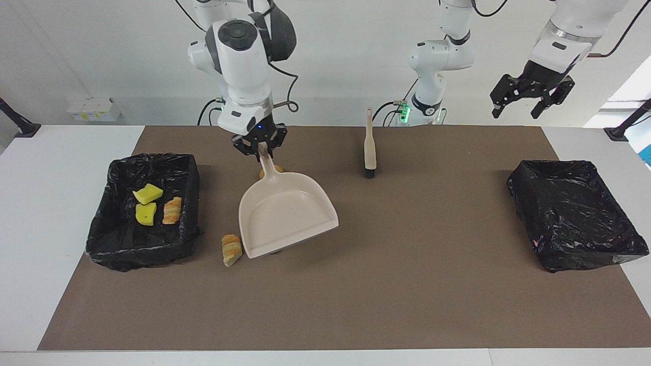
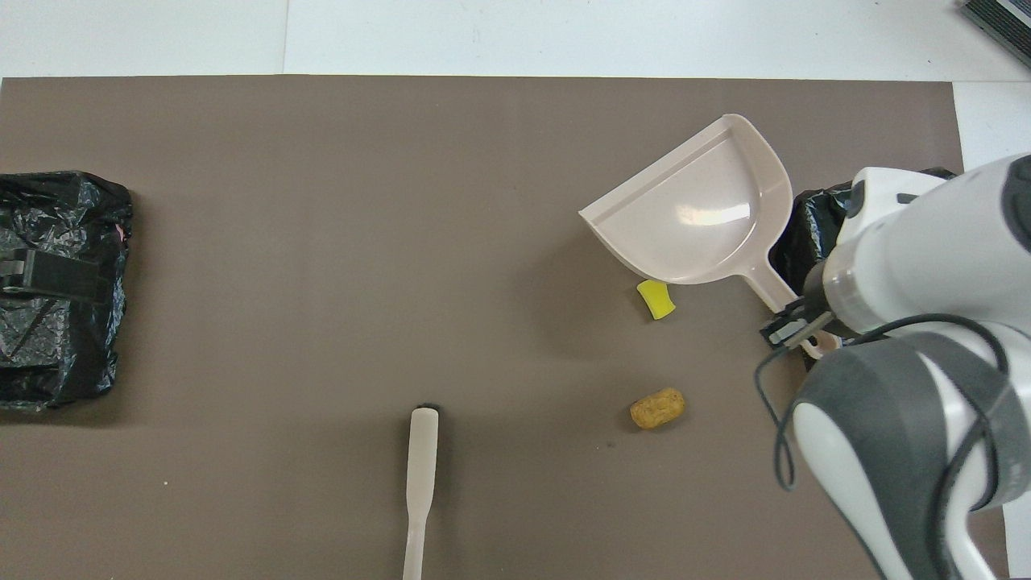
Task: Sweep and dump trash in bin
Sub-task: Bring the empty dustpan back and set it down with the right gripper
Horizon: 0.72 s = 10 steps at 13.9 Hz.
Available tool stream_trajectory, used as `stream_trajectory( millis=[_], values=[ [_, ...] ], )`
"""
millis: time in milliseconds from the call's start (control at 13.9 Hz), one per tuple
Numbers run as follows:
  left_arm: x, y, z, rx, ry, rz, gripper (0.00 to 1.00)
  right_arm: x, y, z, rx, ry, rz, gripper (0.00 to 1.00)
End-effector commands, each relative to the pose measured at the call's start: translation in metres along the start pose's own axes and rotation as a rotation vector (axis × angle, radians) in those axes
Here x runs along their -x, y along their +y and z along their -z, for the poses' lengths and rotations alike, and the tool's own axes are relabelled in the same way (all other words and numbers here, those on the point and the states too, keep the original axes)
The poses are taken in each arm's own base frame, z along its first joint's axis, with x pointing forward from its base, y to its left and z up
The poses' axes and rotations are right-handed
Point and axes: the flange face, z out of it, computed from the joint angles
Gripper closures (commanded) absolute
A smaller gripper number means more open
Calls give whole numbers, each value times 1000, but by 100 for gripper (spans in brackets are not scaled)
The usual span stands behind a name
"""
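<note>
My right gripper should go on carrying the beige dustpan [image 2: 697, 205] to the mat [image 2: 420, 208] beyond the hand brush until it lies flat there, before it lets go. The dustpan is empty and the mat there is clear.
My right gripper [image 1: 262, 146] is shut on the handle of the beige dustpan [image 1: 287, 216], which hangs tilted over the mat beside the bin [image 1: 101, 239] at the right arm's end. Trash in that bin: two yellow sponge chunks [image 1: 148, 193] and a bread piece [image 1: 172, 210]. On the mat lie a striped bread piece [image 1: 231, 250], a yellow chunk [image 2: 656, 298] at the pan's edge, and a golden roll [image 2: 657, 408]. The raised pan [image 2: 701, 217] hides whatever lies under it. My left gripper [image 1: 524, 104] waits open, high over the other bin.
A second black-lined bin [image 1: 574, 213] stands at the left arm's end of the table. A beige hand brush [image 1: 370, 147] lies on the brown mat [image 1: 407, 284] close to the robots, bristles pointing away from them.
</note>
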Motion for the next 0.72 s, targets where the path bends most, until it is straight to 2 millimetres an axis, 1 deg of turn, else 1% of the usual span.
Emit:
stream_trajectory(
  millis=[0, 72, 144, 216, 287, 359, 431, 503, 575, 647],
  values=[
    [-1, -5, 4, -13, 16, -7, 0, -42, -48, -34, -50, 21, -125, 100],
    [-1, -7, 5, -13, 16, -4, 0, -52, -73, -51, -56, 19, -146, 100],
    [-1, -7, 4, -11, 10, -7, 0, -64, -90, -65, -68, 32, -186, 100],
    [-1, 1, 4, -13, 8, -23, 0, -74, -115, -82, -81, 48, -217, 100],
    [0, -3, 4, -10, 5, -19, 0, -85, -138, -99, -90, 57, -240, 100],
    [0, -12, 5, -3, 4, -3, 0, -98, -157, -115, -103, 62, -275, 100],
    [0, -15, 4, 1, 3, 3, 0, -109, -174, -127, -117, 66, -306, 100],
    [0, -15, 4, -1, 3, 3, 0, -119, -191, -134, -130, 76, -331, 100],
    [0, -15, 4, -2, 3, 3, 0, -127, -203, -143, -141, 80, -356, 100],
    [0, -16, 4, -1, 3, 5, 0, -130, -215, -152, -146, 82, -372, 100]
  ],
)
